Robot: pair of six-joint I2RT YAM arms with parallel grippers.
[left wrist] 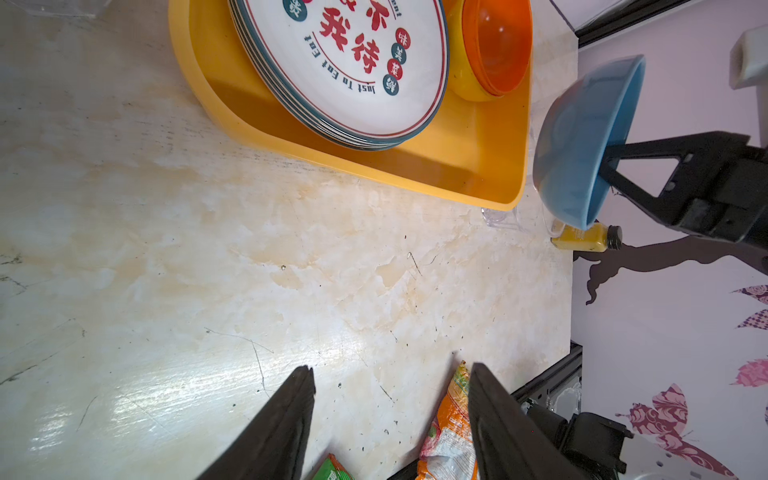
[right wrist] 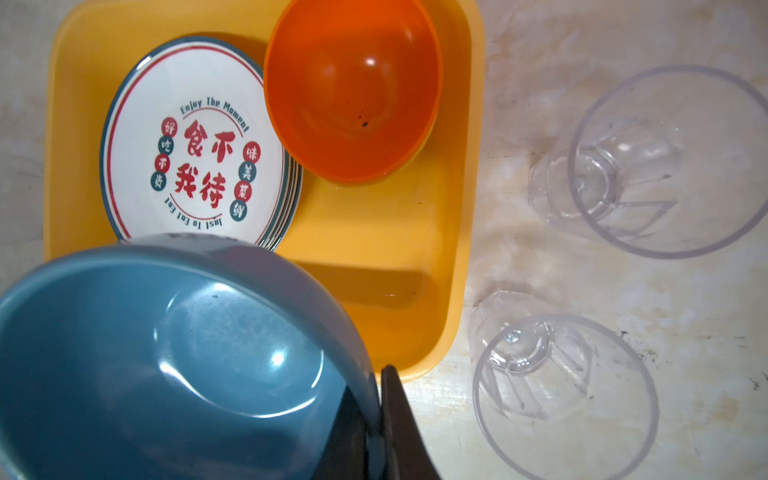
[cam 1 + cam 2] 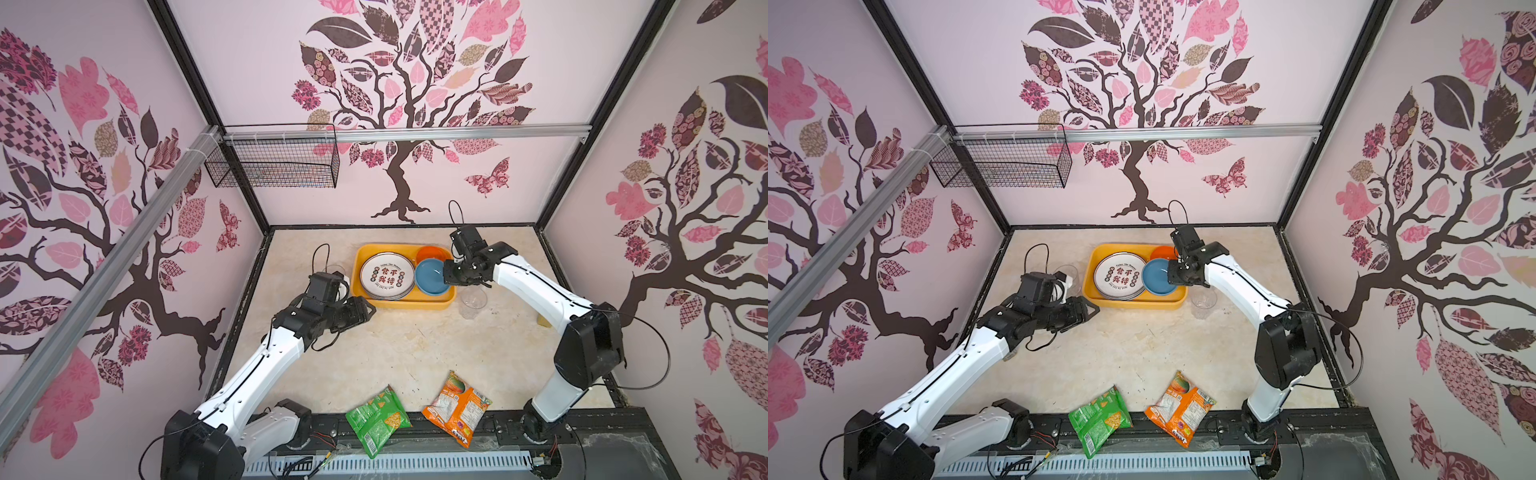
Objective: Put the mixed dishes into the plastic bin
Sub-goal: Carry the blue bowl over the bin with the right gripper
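Observation:
The blue bowl's opening [image 3: 432,275] faces up and the orange bowl [image 3: 429,252] is empty, so my right gripper should keep going outward and down until the bowls nest.
The yellow-orange plastic bin [image 3: 403,304] [image 3: 1133,304] holds a stack of white plates [image 3: 387,276] [image 2: 191,158] with red characters. At its back right corner an orange bowl [image 3: 432,252] [image 2: 353,87] is nested in a yellow bowl [image 1: 461,75]. My right gripper [image 3: 446,274] [image 2: 376,415] is shut on the rim of a blue bowl [image 3: 430,276] [image 1: 582,145] [image 2: 166,365], which hangs tilted over the bin's right end. Two clear cups [image 2: 673,162] [image 2: 565,399] stand on the table right of the bin. My left gripper [image 3: 372,309] [image 1: 390,370] is open and empty by the bin's front left corner.
Another clear cup [image 3: 334,270] stands left of the bin, behind the left arm. A green snack bag [image 3: 376,419] and an orange snack bag [image 3: 457,409] lie at the front edge. A small yellow bottle [image 1: 586,239] lies by the right wall. A wire basket [image 3: 274,162] hangs on the back wall.

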